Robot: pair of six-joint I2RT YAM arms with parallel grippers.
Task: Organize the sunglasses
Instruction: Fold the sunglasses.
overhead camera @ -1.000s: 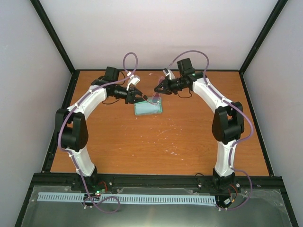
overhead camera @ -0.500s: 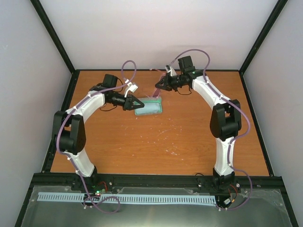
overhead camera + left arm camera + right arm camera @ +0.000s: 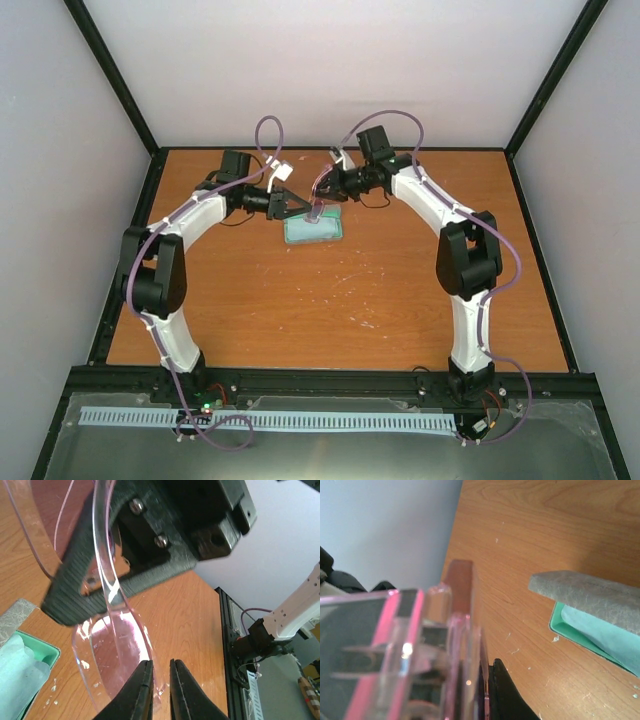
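Observation:
The sunglasses in the right gripper (image 3: 314, 214) point crosswise to the case's long side, so the robot should first move its left gripper away and turn the case in line with them (image 3: 302, 232).
The sunglasses (image 3: 315, 209), with a translucent pink frame, hang in the air just above the far edge of the open case (image 3: 313, 230). My right gripper (image 3: 323, 192) is shut on them from the right; in the right wrist view the pink frame (image 3: 455, 630) presses against its black finger (image 3: 504, 690). My left gripper (image 3: 298, 207) comes in from the left. In the left wrist view its fingers (image 3: 142, 690) are almost together with nothing between them, in front of the near lens (image 3: 115, 645), under the right gripper (image 3: 150, 535).
The grey case with teal lining (image 3: 37, 647) lies open on the wooden table (image 3: 330, 300), a light blue-grey cloth (image 3: 17, 667) inside. Its grey lid (image 3: 592, 592) and lining (image 3: 570, 625) show in the right wrist view. The back wall is close behind.
My right gripper has carried the sunglasses left and down towards the case. My left gripper, slightly more open half a second ago, has moved in a little but has not gripped the lens rim.

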